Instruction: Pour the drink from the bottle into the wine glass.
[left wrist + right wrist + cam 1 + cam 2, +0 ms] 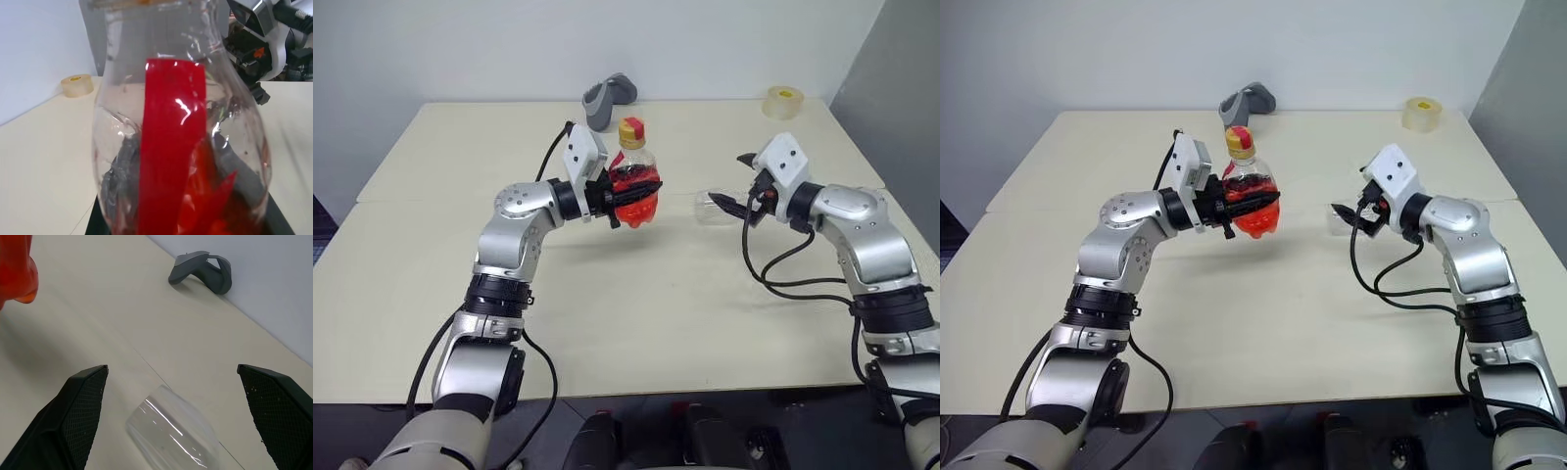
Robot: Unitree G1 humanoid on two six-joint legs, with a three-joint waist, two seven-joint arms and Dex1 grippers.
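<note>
The cap (631, 129) should come off and leave the yellow ring (632, 144) behind when I open the bottle, because the ring goes around the bottle's neck under the cap.
My left gripper (628, 195) is shut on the bottle (635, 159), holding it upright above the middle of the table. The bottle is clear plastic with a red-and-yellow cap (631, 129), and the red drink (640, 210) fills its lower part. To its right the clear cup appears to lie on its side on the table. My right gripper (736, 209) is open just right of the cup. In the right wrist view the cup (171, 435) lies low between the spread fingers (83, 401), apart from them.
A grey curved object (607, 98) sits at the back of the cream table (656, 323). A roll of tape (783, 102) lies at the back right corner. Black cables hang from both wrists.
</note>
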